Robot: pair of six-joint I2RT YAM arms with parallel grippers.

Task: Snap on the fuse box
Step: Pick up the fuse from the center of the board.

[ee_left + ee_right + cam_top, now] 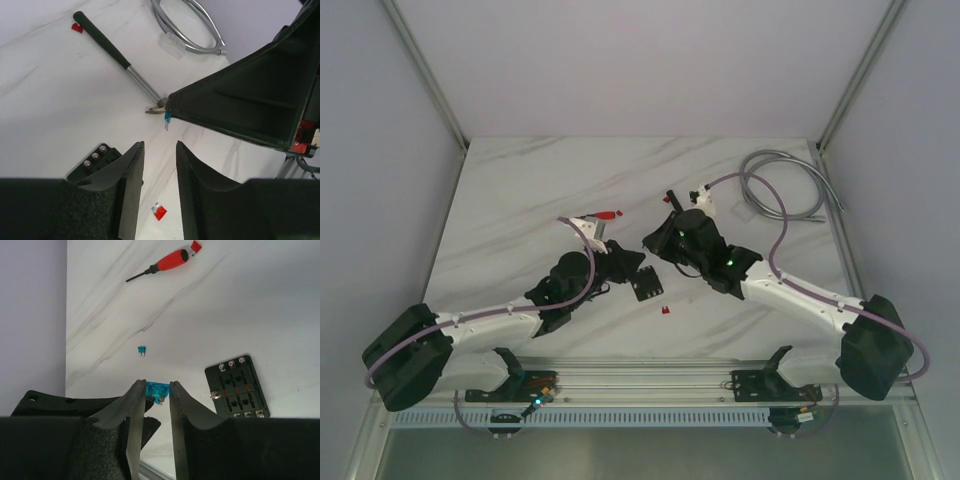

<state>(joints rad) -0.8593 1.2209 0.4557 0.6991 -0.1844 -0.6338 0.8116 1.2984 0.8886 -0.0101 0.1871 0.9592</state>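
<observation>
My right gripper is holding the blue fuse (157, 390) by its narrow ends, so next my left gripper takes the fuse and holds out the fuse's flat sides (158, 392) to my right gripper.
The fuse box (647, 287) is a small black block lying flat on the marble table between the two grippers, its slots facing up and uncovered (237, 387). In the left wrist view its corner (95, 159) shows behind my left finger. My left gripper (159, 146) hovers just left of the box (626, 262), jaws apart, with nothing between them. My right gripper (157, 386) is shut on a small blue fuse (159, 390) and hangs just beyond the box (656, 243). The left wrist view shows that fuse (167, 119) at the right gripper's tip.
A loose red fuse (159, 211) lies by the box's near side (665, 311). Another blue fuse (142, 350) lies on the table. A red-handled screwdriver (167, 262) and a black-handled tool (105, 42) lie farther back. A grey cable (790, 190) coils at the back right.
</observation>
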